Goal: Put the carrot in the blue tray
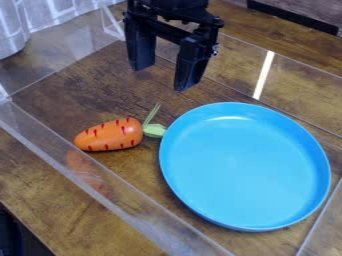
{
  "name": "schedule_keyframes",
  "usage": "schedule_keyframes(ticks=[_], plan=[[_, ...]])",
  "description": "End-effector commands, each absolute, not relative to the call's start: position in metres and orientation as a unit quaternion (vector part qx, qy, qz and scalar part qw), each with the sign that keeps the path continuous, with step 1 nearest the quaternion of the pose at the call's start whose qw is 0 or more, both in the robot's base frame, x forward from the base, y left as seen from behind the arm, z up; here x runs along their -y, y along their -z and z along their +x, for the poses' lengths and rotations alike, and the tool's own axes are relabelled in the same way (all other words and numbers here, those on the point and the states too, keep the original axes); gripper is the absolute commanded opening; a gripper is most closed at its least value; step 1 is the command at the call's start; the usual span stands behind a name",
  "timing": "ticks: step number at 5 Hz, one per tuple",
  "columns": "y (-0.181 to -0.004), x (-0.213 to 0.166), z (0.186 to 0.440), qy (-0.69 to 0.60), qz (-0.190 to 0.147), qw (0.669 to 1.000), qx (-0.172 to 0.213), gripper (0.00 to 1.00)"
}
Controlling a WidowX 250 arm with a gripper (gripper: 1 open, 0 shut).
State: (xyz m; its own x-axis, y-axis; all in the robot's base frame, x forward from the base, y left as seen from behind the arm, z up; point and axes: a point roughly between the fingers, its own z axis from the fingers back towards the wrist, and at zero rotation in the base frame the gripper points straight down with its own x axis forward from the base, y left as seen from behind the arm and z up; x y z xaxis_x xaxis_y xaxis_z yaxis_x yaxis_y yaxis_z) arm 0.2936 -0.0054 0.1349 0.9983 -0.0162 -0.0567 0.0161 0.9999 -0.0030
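Observation:
The carrot's orange body (126,131) is clear of the blue tray's rim, so my open gripper should keep going down to the carrot's middle (110,135) and then close there.
A stubby orange carrot (110,135) with dark stripe marks and a light green stem lies on the wooden table, its stem end pointing at the left rim of the blue tray (247,222). The tray is a large round blue dish with nothing in it, filling the lower right. My black gripper (167,62) hangs above the table at the top centre, up and to the right of the carrot, apart from it. Its two fingers stand wide apart with nothing between them.
The dark wooden table (54,90) has a glossy surface with bright reflections. A pale cloth or wall (34,20) shows at the top left. The table's front-left edge (20,215) runs diagonally across the lower left corner.

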Motion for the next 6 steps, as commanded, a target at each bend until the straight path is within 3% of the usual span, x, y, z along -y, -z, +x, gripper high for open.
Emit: schedule_keyframes(ticks=[1,4,6], plan=[[-0.128,0.004,0.294,0.032,-0.001,0.999,-0.035,1.00],[-0.102,-0.029,0.287,0.228,0.004,0.973,-0.044,1.00],[-0.086,-0.048,0.281,0.294,0.012,0.954,-0.048,1.00]])
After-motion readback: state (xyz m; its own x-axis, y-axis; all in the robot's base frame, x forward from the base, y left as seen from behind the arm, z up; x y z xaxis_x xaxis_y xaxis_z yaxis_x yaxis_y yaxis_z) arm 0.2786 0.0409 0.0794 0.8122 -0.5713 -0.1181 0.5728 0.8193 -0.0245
